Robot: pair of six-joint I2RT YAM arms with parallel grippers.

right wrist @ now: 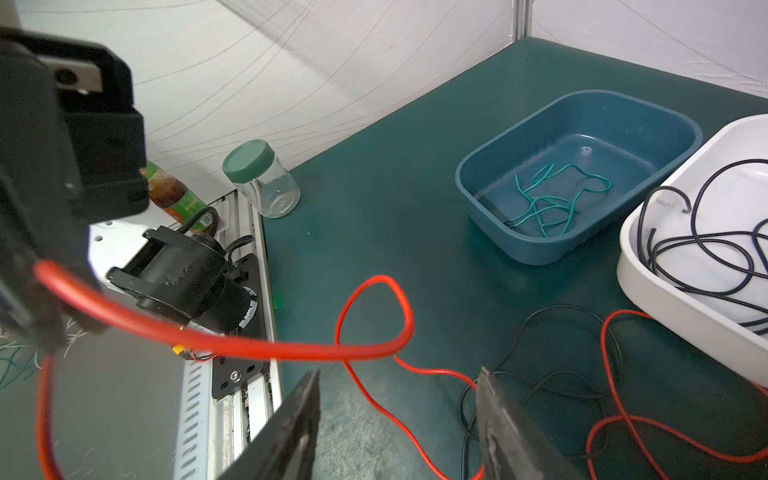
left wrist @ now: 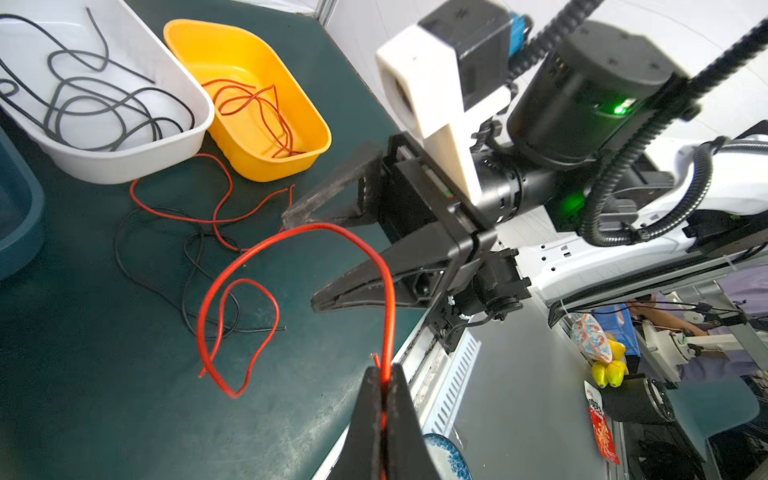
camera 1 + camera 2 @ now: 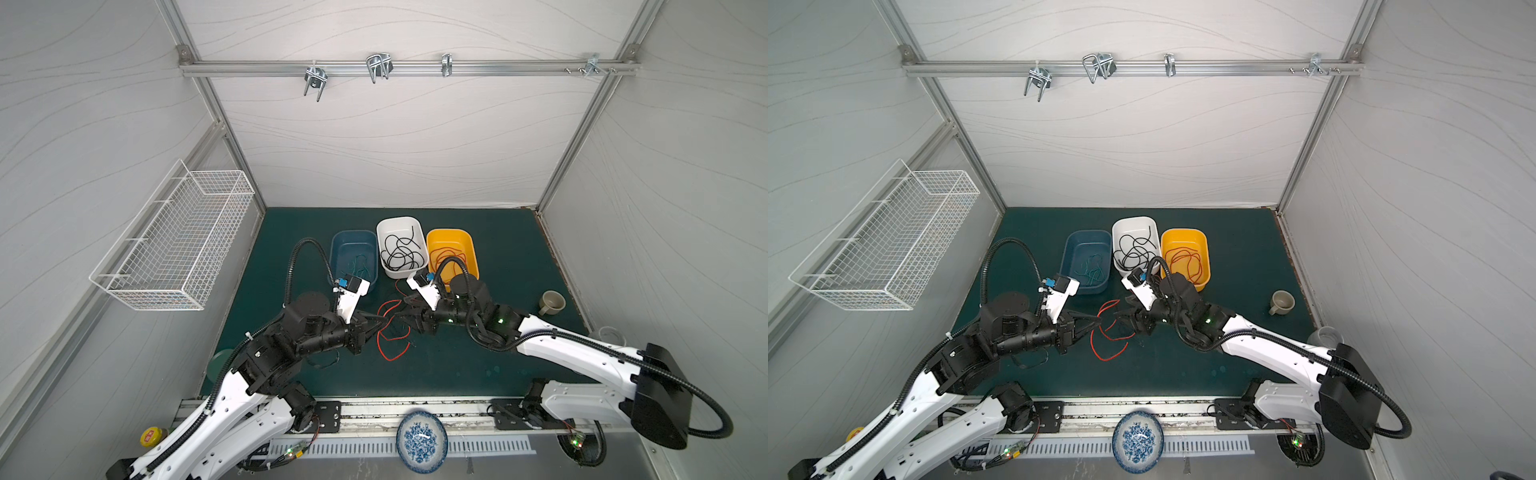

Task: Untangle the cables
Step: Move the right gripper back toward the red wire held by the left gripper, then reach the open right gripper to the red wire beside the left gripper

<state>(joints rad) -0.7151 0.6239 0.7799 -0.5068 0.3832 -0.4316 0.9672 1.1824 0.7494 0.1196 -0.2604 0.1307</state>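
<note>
The robot's left gripper is holding the thick red cable a long way from the yellow bin, so next the right gripper grabs the cable's arch and brings it over.
My left gripper is shut on a thick red cable, which arches up from the mat in front of my right gripper. The right gripper is open and its jaws hold nothing; the loose end of the same red cable hangs below them. In both top views the two grippers face each other over the tangle of red cables and a thin black cable on the green mat.
Three bins stand behind the tangle: a blue bin with teal cables, a white bin with black cables and a yellow bin with red cables. A mug sits at the right, a green-lidded jar at the left edge, and a patterned plate in front.
</note>
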